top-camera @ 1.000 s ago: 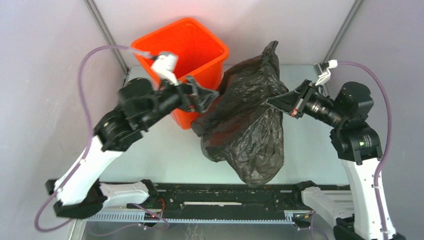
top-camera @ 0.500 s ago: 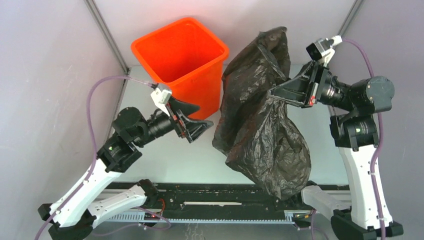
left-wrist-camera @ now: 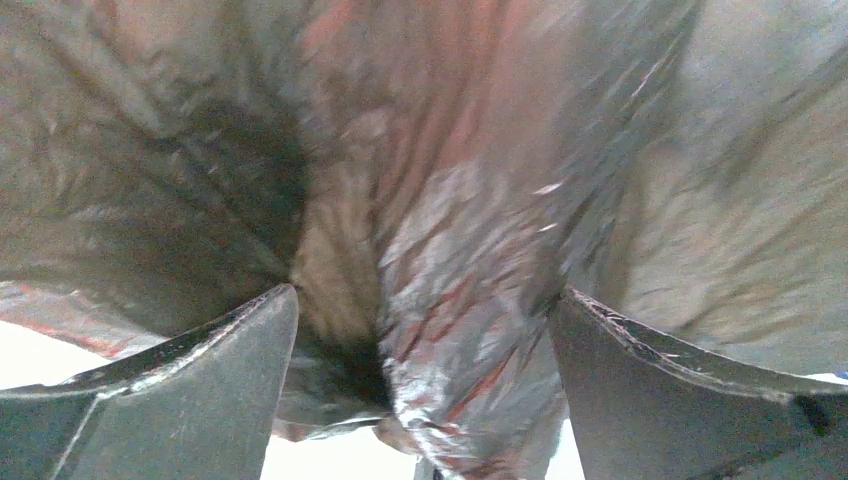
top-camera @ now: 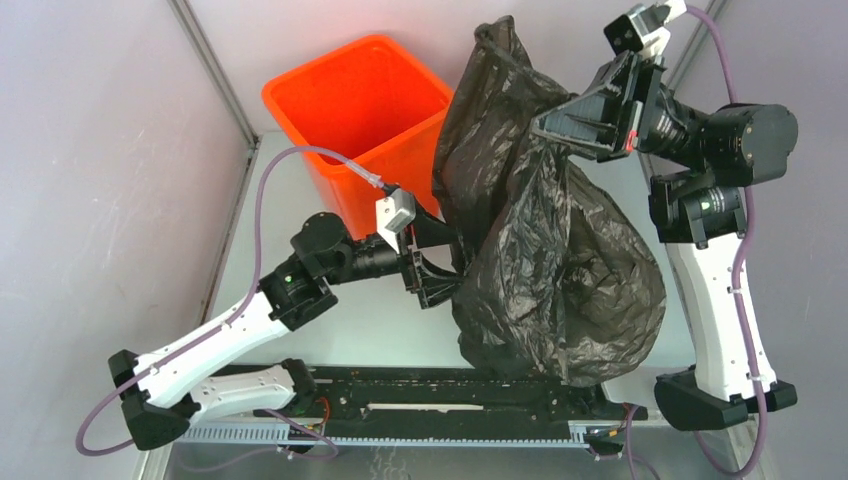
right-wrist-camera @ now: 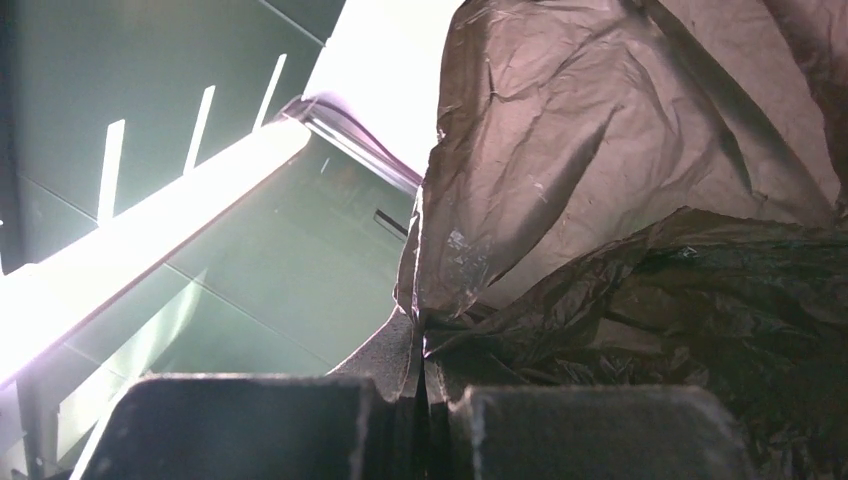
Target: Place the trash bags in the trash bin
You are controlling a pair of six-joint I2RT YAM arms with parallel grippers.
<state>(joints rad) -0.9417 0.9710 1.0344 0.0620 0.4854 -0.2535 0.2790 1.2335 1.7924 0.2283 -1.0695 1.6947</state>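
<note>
My right gripper alone holds the black trash bag (top-camera: pixel 535 255) hanging in slack folds, and next my open left gripper will grasp the bag (top-camera: pixel 480 290) too, so that both can carry it to the orange bin.
The glossy black trash bag (top-camera: pixel 545 250) hangs in the air, right of the orange trash bin (top-camera: pixel 350 100). My right gripper (top-camera: pixel 545 125) is raised high and shut on a fold near the bag's top; in the right wrist view the closed jaws pinch the bag (right-wrist-camera: pixel 560 200) at my right gripper (right-wrist-camera: pixel 422 345). My left gripper (top-camera: pixel 450 270) is open, its jaws spread against the bag's lower left side. In the left wrist view the bag (left-wrist-camera: pixel 430 170) fills the frame between the two spread fingers of my left gripper (left-wrist-camera: pixel 425 300).
The bin stands at the back left of the grey table (top-camera: pixel 340 330), next to a metal frame post (top-camera: pixel 215 70). A black rail (top-camera: pixel 440 395) runs along the near edge. Purple cables loop from both wrists.
My right gripper has lifted the bag higher and further back. My left arm has swung down and right, and now reaches its open jaws into the bag's lower side.
</note>
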